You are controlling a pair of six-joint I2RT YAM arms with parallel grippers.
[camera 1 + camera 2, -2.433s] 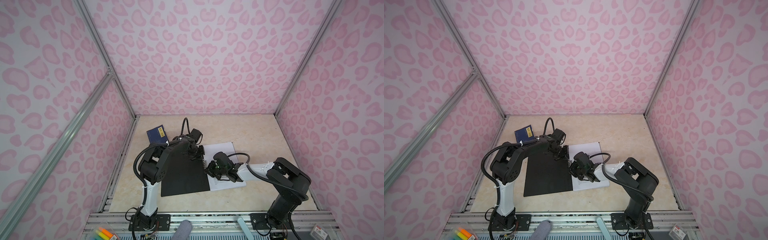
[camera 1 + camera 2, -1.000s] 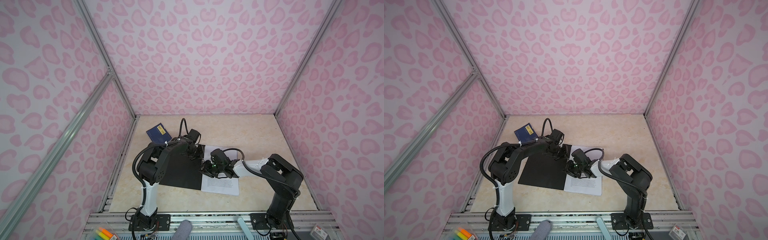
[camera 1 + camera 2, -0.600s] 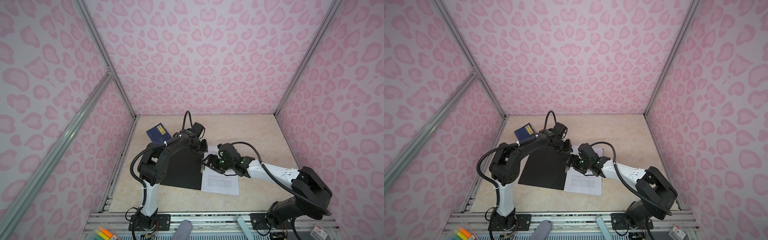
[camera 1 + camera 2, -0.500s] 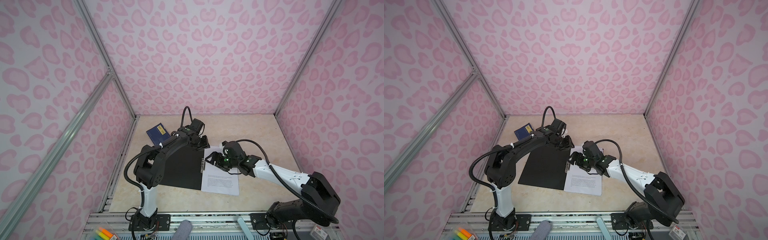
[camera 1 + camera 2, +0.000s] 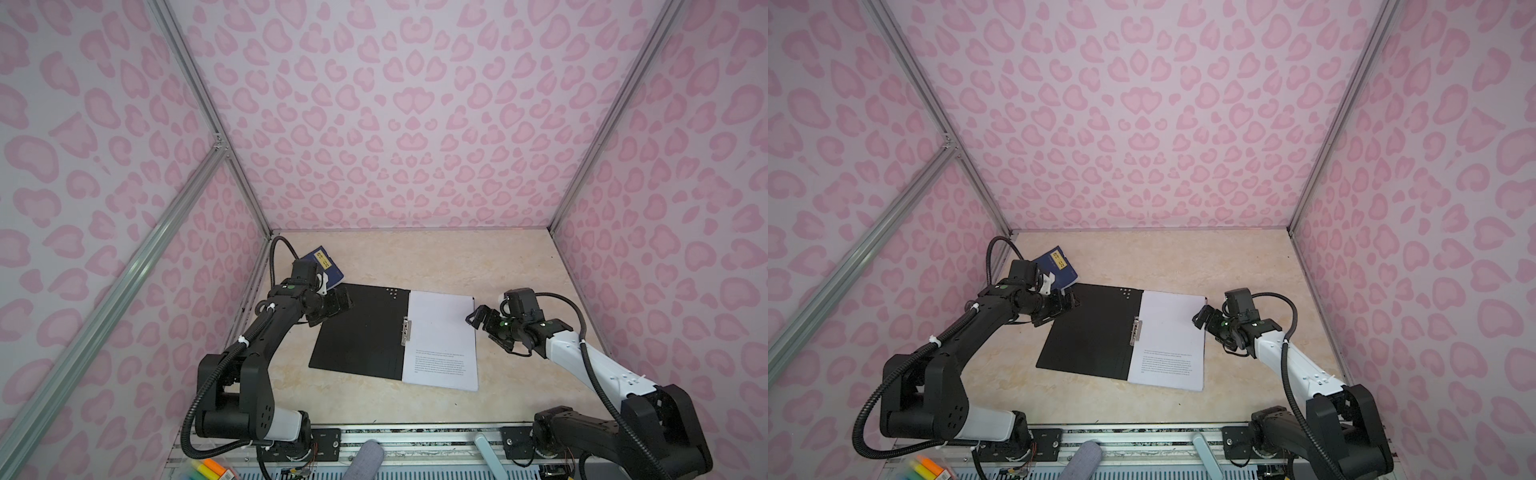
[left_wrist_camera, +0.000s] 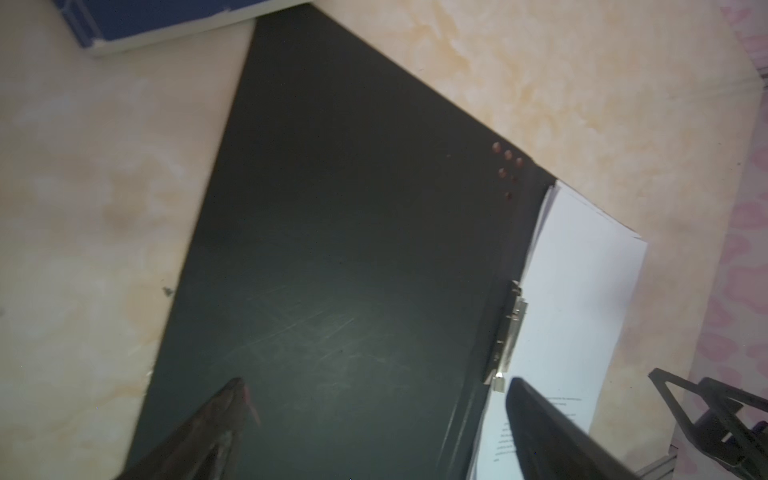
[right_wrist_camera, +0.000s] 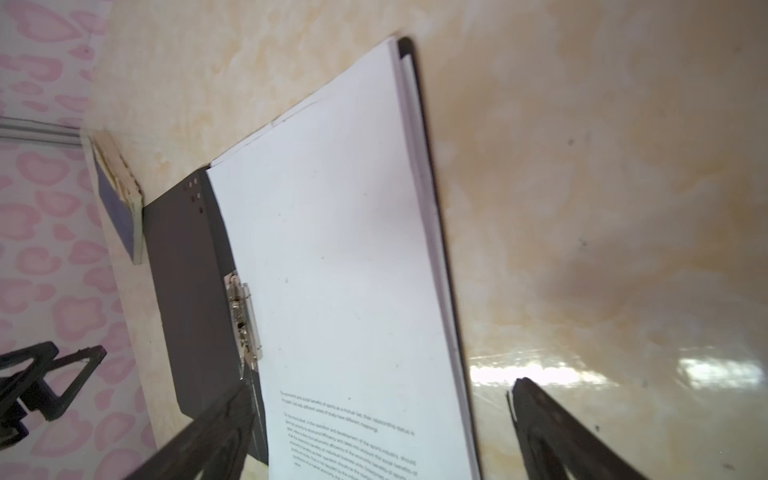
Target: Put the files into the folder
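Note:
The robot's left gripper is hovering above the folder's black cover (image 5: pixel 360 329), inside the cover's outer edge, so it should move back to that edge (image 5: pixel 321 334) and swing the cover over the files.
The folder (image 5: pixel 361 332) lies open and flat on the table, black inside up, in both top views (image 5: pixel 1092 328). The files (image 5: pixel 440 332), a stack of white printed sheets, rest on its right half beside the metal clip (image 5: pixel 405 331). My left gripper (image 5: pixel 340 305) hovers open over the folder's far left corner, nothing between its fingers. The left wrist view shows the black cover (image 6: pixel 332 270), clip (image 6: pixel 509 332) and files (image 6: pixel 582 282). My right gripper (image 5: pixel 478 318) hangs open just off the files' right edge. The right wrist view shows the files (image 7: pixel 332 249) between its spread fingers, untouched.
A small blue booklet (image 5: pixel 324 266) with a yellow label lies at the far left, touching the folder's corner. Pink patterned walls close in three sides. Highlighters (image 5: pixel 208 469) sit on the front rail at the left. Bare beige tabletop (image 5: pixel 415 257) stretches behind the folder.
Both grippers have opened and drawn away from the clip area: the left toward the folder's far left corner, the right out past the files' right edge. Folder and files lie still.

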